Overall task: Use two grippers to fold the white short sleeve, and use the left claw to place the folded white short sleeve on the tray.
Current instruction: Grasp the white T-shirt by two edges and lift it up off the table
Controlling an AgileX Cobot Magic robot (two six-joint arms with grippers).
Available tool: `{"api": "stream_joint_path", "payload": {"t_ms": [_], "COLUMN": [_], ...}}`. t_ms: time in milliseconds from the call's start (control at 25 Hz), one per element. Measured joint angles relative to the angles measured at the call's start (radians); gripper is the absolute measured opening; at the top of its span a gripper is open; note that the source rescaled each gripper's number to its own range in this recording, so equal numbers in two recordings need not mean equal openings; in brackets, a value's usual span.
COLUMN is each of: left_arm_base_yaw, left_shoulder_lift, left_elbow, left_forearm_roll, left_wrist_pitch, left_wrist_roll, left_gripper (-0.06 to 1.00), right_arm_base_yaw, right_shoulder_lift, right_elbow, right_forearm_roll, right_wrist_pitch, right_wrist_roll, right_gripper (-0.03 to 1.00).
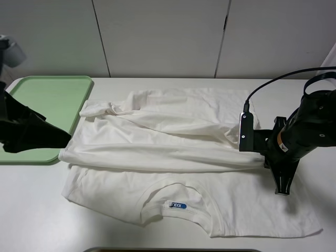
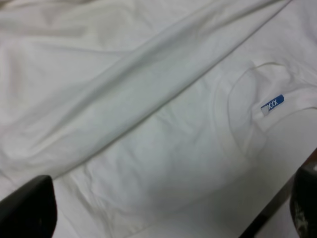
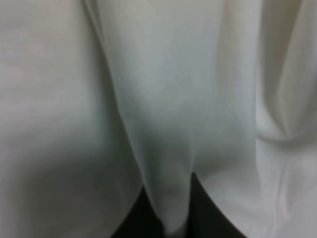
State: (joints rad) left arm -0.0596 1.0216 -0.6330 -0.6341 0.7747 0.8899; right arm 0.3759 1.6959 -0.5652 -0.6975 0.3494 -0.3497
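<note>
My right gripper is pinching only one end of the long fold (image 1: 257,160). My left gripper should pinch the loose end (image 1: 76,156) next to the tray before both grippers lift.
The white short sleeve (image 1: 173,157) lies spread on the table, its blue neck label (image 1: 177,206) toward the front. A long fold of fabric runs across its middle. My right gripper (image 1: 270,160) is shut on the right end of this fold; in the right wrist view (image 3: 171,220) white cloth is pinched between the black fingers (image 3: 210,220). The left claw (image 1: 55,131) hovers over the front right part of the pale green tray (image 1: 47,94), open and empty. In the left wrist view its spread fingertips (image 2: 29,206) frame the shirt (image 2: 148,124) and label (image 2: 272,104).
The white table (image 1: 31,210) shows bare at the front left and far right. A grey part of my left arm shows at the far left above the tray. A dark edge (image 1: 173,250) lies at the table's front. White wall panels stand behind.
</note>
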Motion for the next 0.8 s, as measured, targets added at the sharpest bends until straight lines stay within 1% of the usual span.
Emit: {"api": "stream_joint_path", "payload": {"t_ms": [120, 360, 520, 560, 640, 720, 800], "left_arm_base_yaw": [-0.024, -0.169, -0.231, -0.247, -0.269, -0.275, -0.275], "left_shoulder_lift": [0.072, 0.209, 0.267, 0.294, 0.343, 0.402, 0.472], "left_elbow": [0.002, 0.002, 0.002, 0.002, 0.002, 0.002, 0.002], "left_forearm_roll": [-0.034, -0.042, -0.044, -0.036, -0.004, 0.035, 0.091], "left_wrist_pitch": [-0.034, -0.140, -0.196, -0.212, -0.238, -0.277, -0.339], "left_wrist_roll": [0.059, 0.188, 0.277, 0.305, 0.331, 0.335, 0.336], "left_gripper": [0.94, 0.92, 0.92, 0.92, 0.91, 0.91, 0.90], "right_arm_base_yaw": [0.000, 0.000, 0.000, 0.000, 0.000, 0.000, 0.000], "right_shoulder_lift": [0.000, 0.000, 0.000, 0.000, -0.004, -0.009, -0.010], "right_elbow": [0.000, 0.000, 0.000, 0.000, 0.000, 0.000, 0.000], "right_forearm_roll": [0.000, 0.001, 0.009, 0.013, 0.037, 0.062, 0.083], "right_wrist_pitch": [0.000, 0.007, 0.006, 0.000, -0.019, -0.042, -0.063], "right_wrist_roll": [0.000, 0.000, 0.003, 0.004, 0.016, 0.030, 0.038], "right_gripper": [0.00, 0.00, 0.00, 0.00, 0.00, 0.00, 0.00]}}
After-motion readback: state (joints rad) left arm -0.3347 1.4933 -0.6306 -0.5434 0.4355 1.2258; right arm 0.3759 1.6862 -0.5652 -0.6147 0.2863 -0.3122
